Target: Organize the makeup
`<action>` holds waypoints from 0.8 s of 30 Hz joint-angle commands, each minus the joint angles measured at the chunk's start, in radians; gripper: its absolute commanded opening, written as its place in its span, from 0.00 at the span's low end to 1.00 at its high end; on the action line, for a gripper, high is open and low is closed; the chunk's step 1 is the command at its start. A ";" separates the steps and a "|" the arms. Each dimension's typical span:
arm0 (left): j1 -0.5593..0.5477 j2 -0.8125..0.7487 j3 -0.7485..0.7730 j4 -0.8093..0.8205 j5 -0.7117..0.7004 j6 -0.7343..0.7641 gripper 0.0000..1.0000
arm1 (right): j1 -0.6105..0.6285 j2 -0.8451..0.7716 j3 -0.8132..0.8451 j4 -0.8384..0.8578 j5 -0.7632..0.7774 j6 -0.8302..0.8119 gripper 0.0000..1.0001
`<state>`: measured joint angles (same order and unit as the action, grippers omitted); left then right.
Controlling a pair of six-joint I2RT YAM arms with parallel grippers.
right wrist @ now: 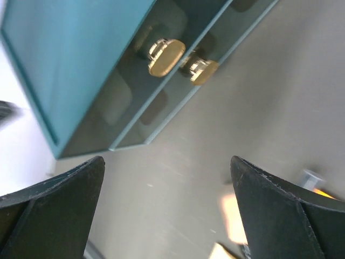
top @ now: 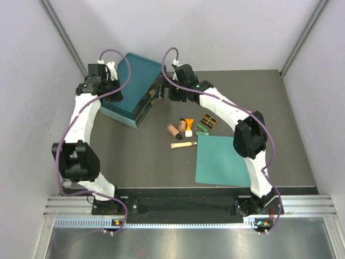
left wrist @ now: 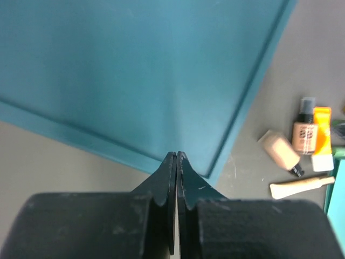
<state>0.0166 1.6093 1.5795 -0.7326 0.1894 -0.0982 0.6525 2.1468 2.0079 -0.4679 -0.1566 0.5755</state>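
Note:
The teal box's upper front is closed and my left gripper is over the box's top. My right gripper should face the box's upper gold knob and pull.
The makeup lies in a cluster mid-table: a tan bottle on its side, a dark-capped bottle, an orange tube, a dark palette, a slim green tube and a beige stick. The left wrist view shows the capped bottle, orange tube, lying bottle and stick. My left gripper is shut and empty over the teal drawer box's top. My right gripper is open and empty, above the table in front of the box's gold knobs.
The teal drawer box stands at the back left, its front with two knobs facing the makeup. A flat teal mat lies at the front right, beside the right arm. Grey walls close in the table on three sides.

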 commanded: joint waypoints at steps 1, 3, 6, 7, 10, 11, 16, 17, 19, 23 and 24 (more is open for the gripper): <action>-0.003 0.066 0.047 -0.070 0.022 0.006 0.00 | -0.048 0.022 -0.063 0.261 -0.185 0.200 1.00; -0.004 0.075 0.040 -0.062 0.019 -0.003 0.00 | -0.063 0.022 -0.162 0.383 -0.233 0.323 0.97; -0.006 0.092 0.040 -0.059 0.008 -0.020 0.00 | -0.085 0.041 -0.276 0.612 -0.293 0.480 0.94; -0.004 0.104 0.049 -0.062 0.004 -0.021 0.00 | -0.094 0.050 -0.293 0.699 -0.316 0.518 0.92; -0.004 0.130 0.077 -0.074 0.008 -0.021 0.00 | -0.103 0.108 -0.325 0.846 -0.356 0.633 0.89; -0.004 0.138 0.088 -0.082 0.008 -0.021 0.00 | -0.106 0.132 -0.340 0.891 -0.362 0.699 0.89; -0.004 0.170 0.131 -0.109 0.005 -0.014 0.00 | -0.105 0.219 -0.311 1.107 -0.374 0.843 0.82; -0.004 0.172 0.129 -0.111 0.008 -0.014 0.00 | -0.106 0.244 -0.290 1.129 -0.379 0.883 0.82; -0.004 0.173 0.126 -0.114 0.010 -0.011 0.00 | -0.106 0.265 -0.285 1.217 -0.377 0.932 0.82; -0.004 0.173 0.116 -0.119 -0.002 -0.006 0.00 | -0.108 0.307 -0.252 1.287 -0.377 0.989 0.78; -0.004 0.175 0.116 -0.125 -0.005 -0.006 0.00 | -0.106 0.309 -0.245 1.290 -0.379 0.989 0.77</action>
<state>0.0158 1.7760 1.6794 -0.8165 0.1944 -0.1101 0.5423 2.4428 1.6794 0.6277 -0.5159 1.4796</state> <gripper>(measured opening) 0.010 0.783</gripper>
